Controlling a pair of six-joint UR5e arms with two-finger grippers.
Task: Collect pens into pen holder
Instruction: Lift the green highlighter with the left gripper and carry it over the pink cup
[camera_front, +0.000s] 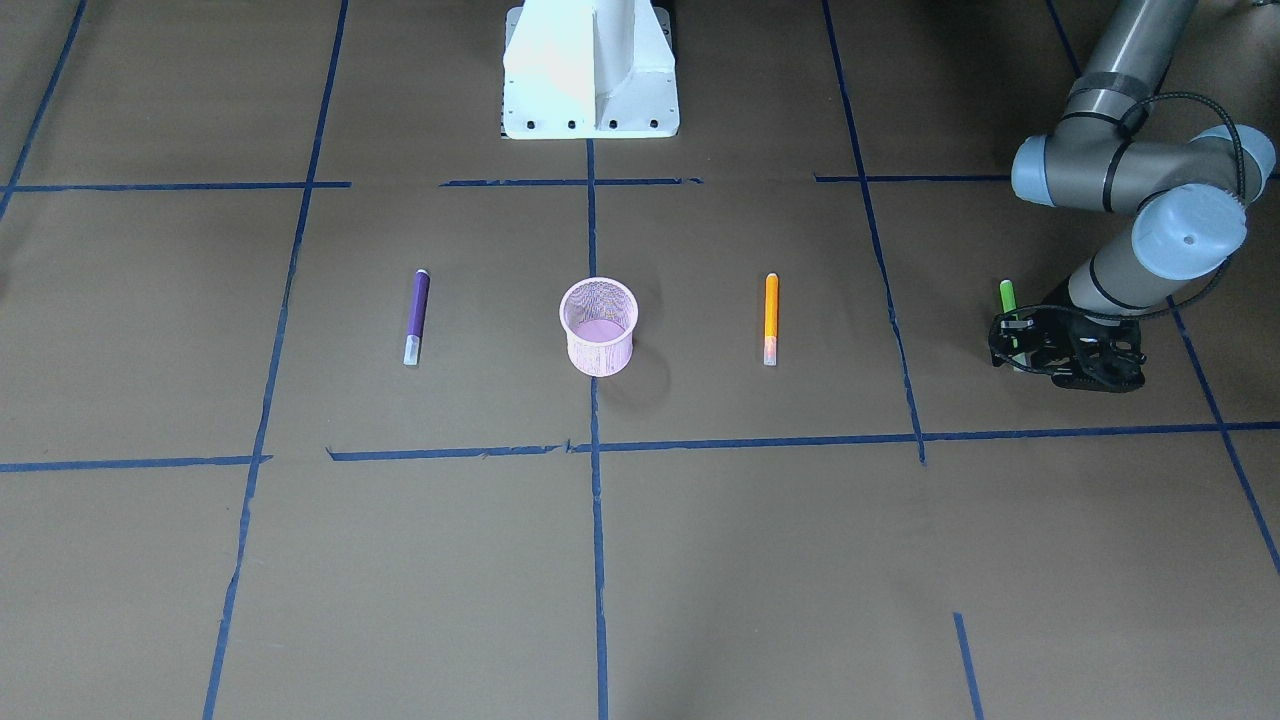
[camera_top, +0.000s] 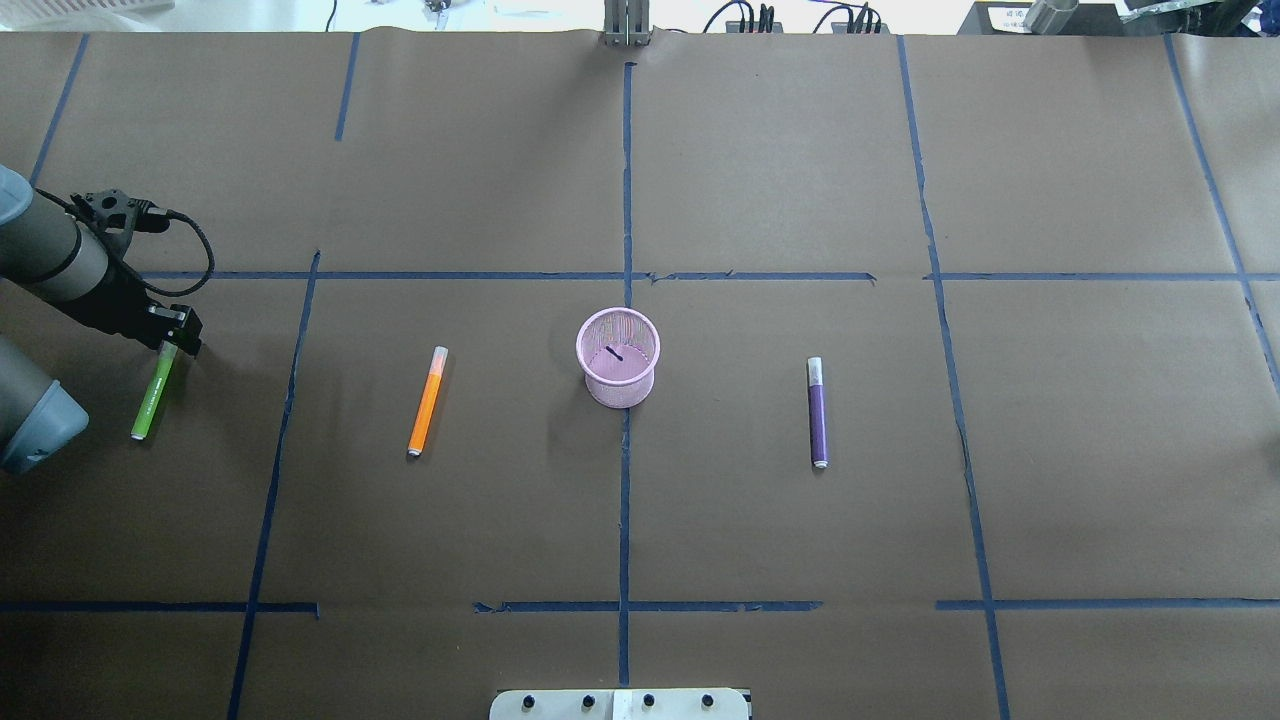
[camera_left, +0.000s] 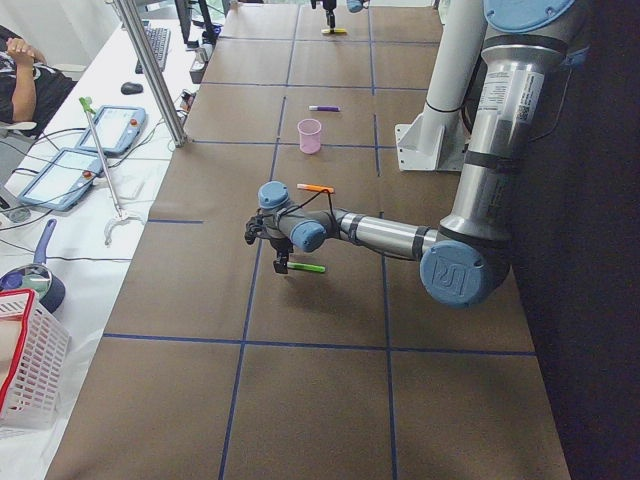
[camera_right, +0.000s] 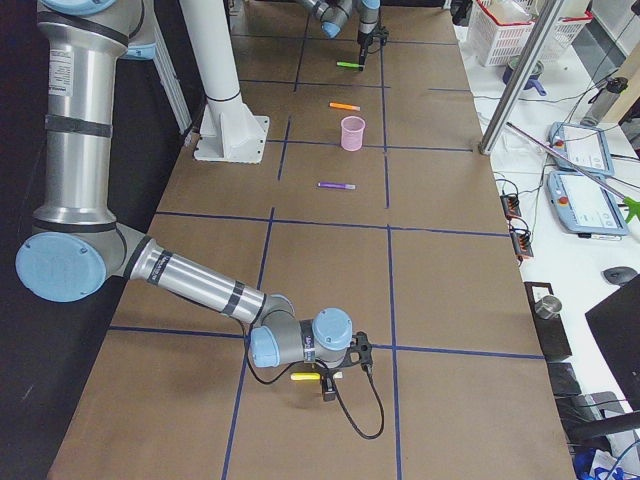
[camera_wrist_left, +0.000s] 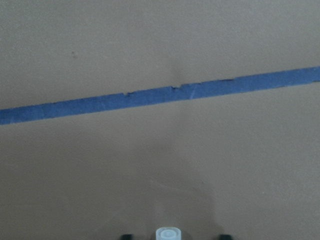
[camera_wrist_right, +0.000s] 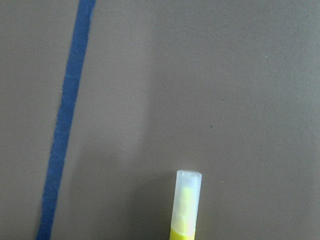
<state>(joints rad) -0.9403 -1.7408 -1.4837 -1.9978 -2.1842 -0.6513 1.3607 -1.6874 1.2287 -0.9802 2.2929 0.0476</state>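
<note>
The slim green pen (camera_front: 1008, 296) will lean at an angle inside the pink mesh pen holder (camera_front: 599, 322) when the robot drops it in, because the pen holder is wide and empty.
The pink mesh pen holder (camera_front: 598, 352) (camera_top: 618, 388) stands upright at the table's middle. The purple pen (camera_front: 416, 315) (camera_top: 817, 412) and the orange pen (camera_front: 771, 315) (camera_top: 427, 400) lie flat on either side of it. The green pen (camera_front: 1008, 296) (camera_top: 151, 398) lies flat at the robot's far left. My left gripper (camera_front: 1016, 345) (camera_top: 178, 342) is low over its whitish cap (camera_wrist_left: 168, 234). Its dark fingertips (camera_wrist_left: 126, 236) stand apart on both sides of the cap, so it is open. My right gripper (camera_right: 326, 386) shows in the right side view and, small, at the top of the left side view.
A yellow pen (camera_wrist_right: 187, 207) (camera_right: 303, 377) lies by the right gripper at the table's far right end. The white robot base (camera_front: 590, 70) is at the robot's edge. Blue tape lines cross the brown paper. A white basket (camera_left: 25, 360), tablets and a seated person are beyond the far edge.
</note>
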